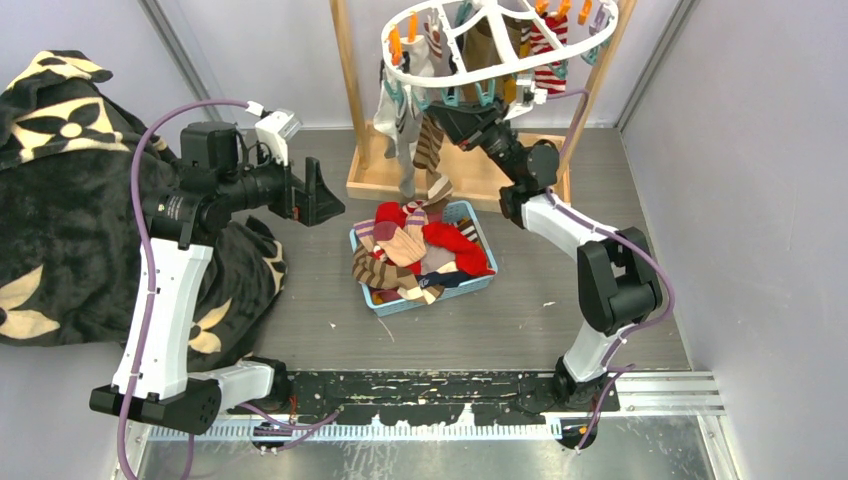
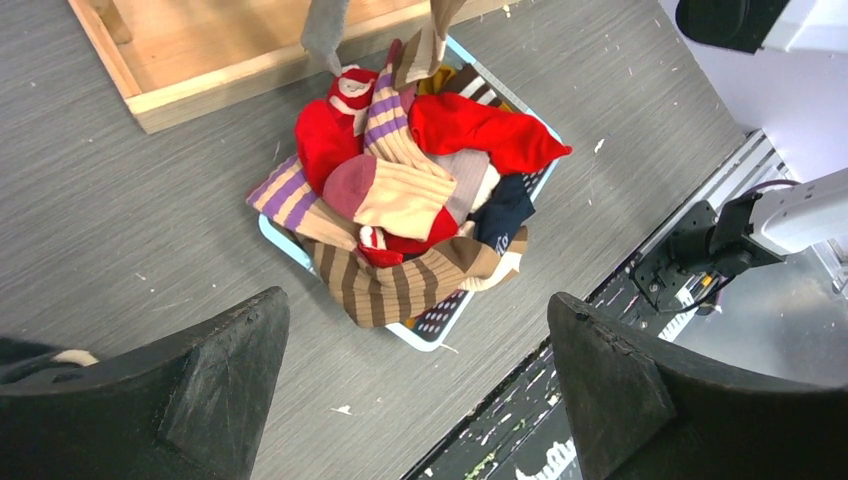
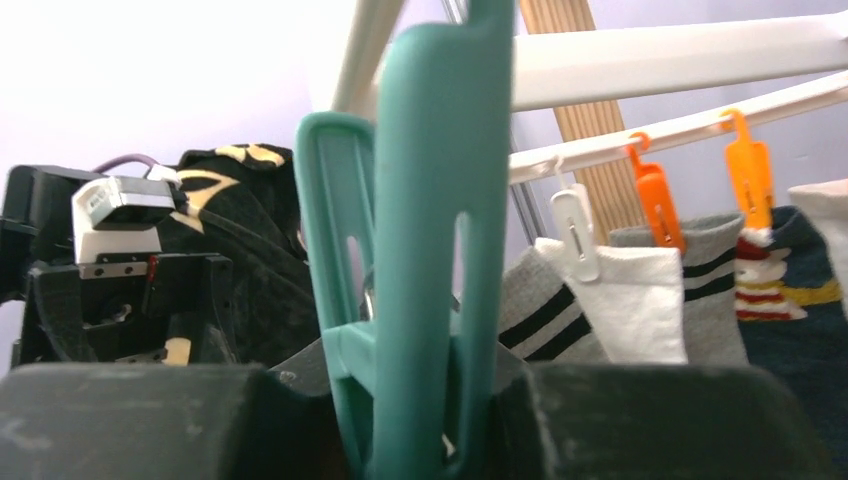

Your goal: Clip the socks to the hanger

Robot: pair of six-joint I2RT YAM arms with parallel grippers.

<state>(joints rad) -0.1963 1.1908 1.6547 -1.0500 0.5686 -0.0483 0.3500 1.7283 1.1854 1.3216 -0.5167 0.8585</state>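
The hanger's teal clip (image 3: 430, 210) is held in my closed right gripper, so next my left gripper takes hold of that clip before my right gripper gets a sock from the basket.
A heap of socks (image 1: 424, 252) in red, brown-striped and purple-striped colours fills a blue basket (image 1: 390, 303); it also shows in the left wrist view (image 2: 405, 210). The white oval hanger (image 1: 500, 40) hangs at the top with several socks clipped on. My right gripper (image 1: 462, 105) is raised under the hanger's near rim and is shut on a teal clip (image 3: 425, 230). My left gripper (image 1: 322, 198) is open and empty, held above the table left of the basket.
A wooden stand (image 1: 375, 170) with a tray base is behind the basket. A big black floral blanket (image 1: 60, 200) lies at the left. Clipped grey, white and navy socks (image 3: 640, 300) hang beyond the teal clip.
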